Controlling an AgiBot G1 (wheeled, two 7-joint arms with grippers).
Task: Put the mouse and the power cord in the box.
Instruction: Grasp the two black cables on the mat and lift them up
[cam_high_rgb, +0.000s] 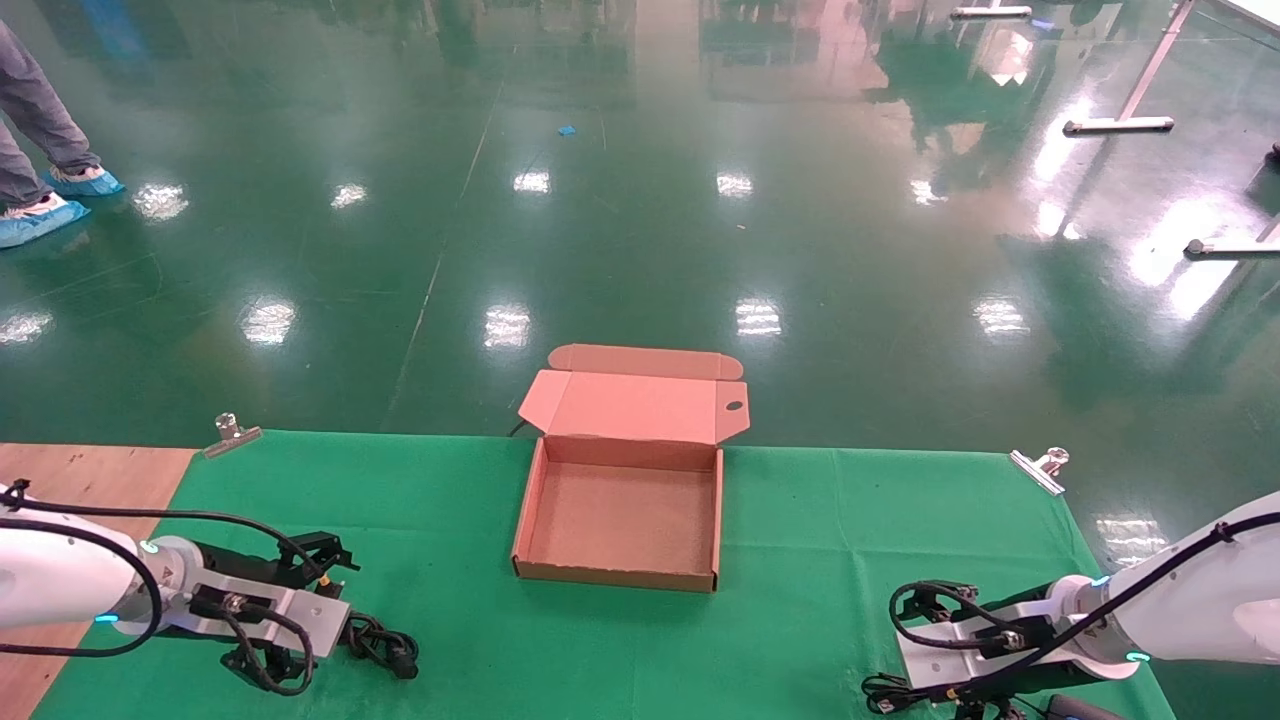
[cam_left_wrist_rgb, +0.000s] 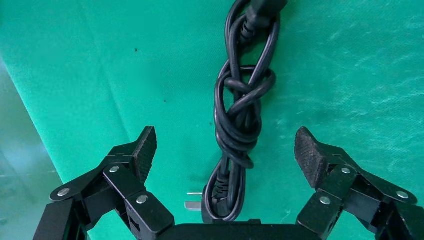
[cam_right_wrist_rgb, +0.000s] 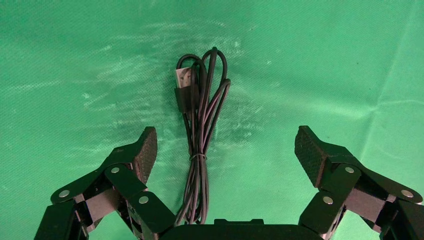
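Note:
My right gripper will have the mouse (cam_high_rgb: 1080, 708) hanging close below it when it lifts the thin cable, because a tie (cam_right_wrist_rgb: 198, 156) holds the cable tight in a bundle.
The box (cam_high_rgb: 532, 520) stands open at the middle of the green cloth, nothing inside, its lid (cam_high_rgb: 632, 405) folded back. The power cord (cam_high_rgb: 385, 645) lies at the front left. In the left wrist view its knotted bundle (cam_left_wrist_rgb: 240, 120) runs between the fingers and its pronged plug (cam_left_wrist_rgb: 207, 202) sits near the palm. My left gripper (cam_high_rgb: 345, 610) (cam_left_wrist_rgb: 226, 147) hovers open over it. At the front right, my right gripper (cam_high_rgb: 900, 650) (cam_right_wrist_rgb: 226, 145) is open above the mouse's thin tied cable (cam_right_wrist_rgb: 197, 130) (cam_high_rgb: 885, 695). The mouse (cam_high_rgb: 1078, 708) shows as a dark oval at the table's front edge.
Metal clips (cam_high_rgb: 232, 432) (cam_high_rgb: 1040, 468) pin the green cloth (cam_high_rgb: 820, 560) at its far corners. Bare wooden tabletop (cam_high_rgb: 80, 480) shows on the left. Beyond the far edge is a shiny green floor, with a person's feet (cam_high_rgb: 40, 200) far left.

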